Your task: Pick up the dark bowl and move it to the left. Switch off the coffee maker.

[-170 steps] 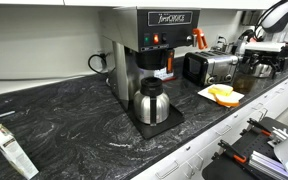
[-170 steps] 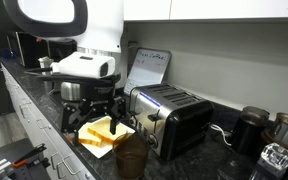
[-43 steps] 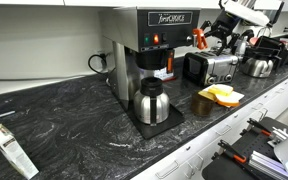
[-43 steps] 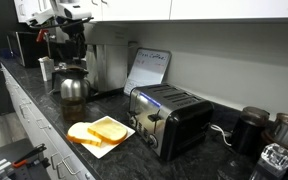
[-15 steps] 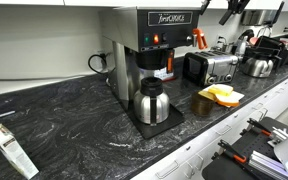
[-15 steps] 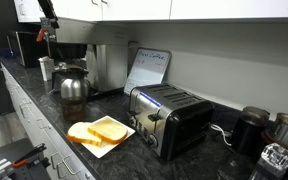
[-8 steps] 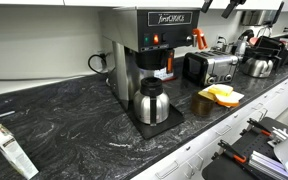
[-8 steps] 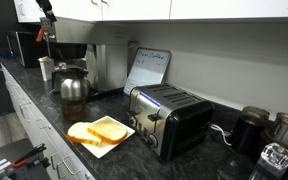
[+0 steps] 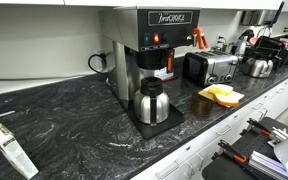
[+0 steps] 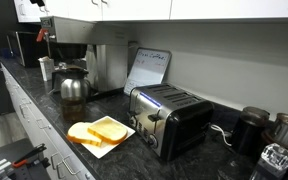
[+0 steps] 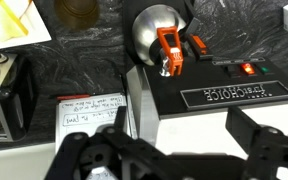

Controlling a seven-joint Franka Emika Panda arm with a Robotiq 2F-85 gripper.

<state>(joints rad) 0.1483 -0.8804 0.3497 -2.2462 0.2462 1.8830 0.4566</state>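
The lit switch (image 9: 156,38) is on the front side of the coffee maker, but my gripper is hanging above the coffee maker's top. I should therefore swing toward the switch and go down in front (image 11: 252,45).
The coffee maker (image 9: 149,50) stands mid-counter, and its orange switch (image 9: 156,39) is lit. It also shows in an exterior view (image 10: 84,58) and from above in the wrist view (image 11: 219,95), where the switch (image 11: 247,68) glows red. The dark bowl (image 9: 202,104) sits on the counter between the steel carafe (image 9: 150,103) and the white plate (image 9: 222,95). In the wrist view the bowl (image 11: 77,8) is at the top edge. My gripper (image 11: 177,110) is open and empty, just above the coffee maker's top. It barely shows in the exterior views.
The toaster (image 9: 209,67) stands behind the plate and also shows in an exterior view (image 10: 169,118), with the plate of bread (image 10: 101,131) in front of it. A small whiteboard (image 11: 89,112) leans by the wall. Kettles and jars (image 10: 269,135) crowd the counter's far end.
The arm has risen almost out of the top of both exterior views. The bowl has moved to between the carafe and the plate; the carafe and coffee maker have not moved, and the switch stays lit.
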